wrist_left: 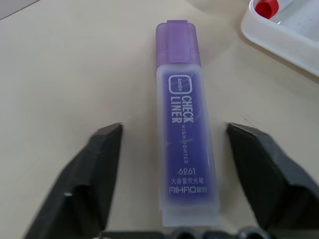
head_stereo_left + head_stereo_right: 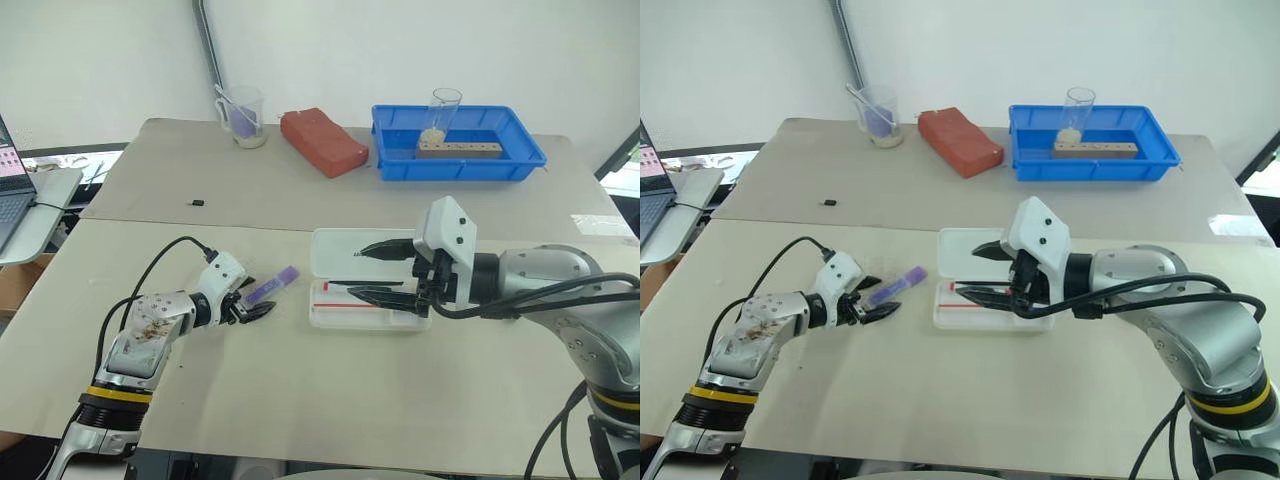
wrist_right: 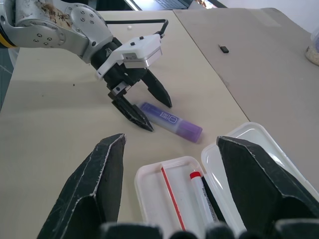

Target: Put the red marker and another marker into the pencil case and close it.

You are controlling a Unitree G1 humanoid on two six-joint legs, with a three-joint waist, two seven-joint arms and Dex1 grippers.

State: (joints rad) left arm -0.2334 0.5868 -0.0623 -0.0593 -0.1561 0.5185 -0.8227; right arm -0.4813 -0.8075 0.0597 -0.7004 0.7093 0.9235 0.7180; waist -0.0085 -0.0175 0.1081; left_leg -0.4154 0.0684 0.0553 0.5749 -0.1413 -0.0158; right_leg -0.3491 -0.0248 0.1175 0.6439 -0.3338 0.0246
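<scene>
My gripper will lower the purple highlighter (image 2: 271, 286), and it should fit flat inside the pencil case's front strip (image 2: 350, 318), because that strip is empty and longer than the highlighter.
The purple highlighter (image 1: 182, 124), the other marker, lies flat on the table just left of the pencil case. My left gripper (image 2: 258, 300) is open, with one finger (image 1: 94, 164) on each side of the highlighter and a gap to it on both. The pencil case (image 2: 330, 318) lies open, its lid (image 2: 335, 243) folded back flat on the table. Inside lies the red marker (image 3: 199, 191), white-barrelled with a red cap. My right gripper (image 2: 357, 271) hovers open over the case and holds nothing.
A thin red pen (image 2: 352, 304) also lies in the case. At the back of the table stand a blue tray (image 2: 530, 160) holding a glass and a wooden block, a red brick-like block (image 2: 322, 141) and a beaker (image 2: 243, 118). A laptop (image 2: 15, 190) sits far left.
</scene>
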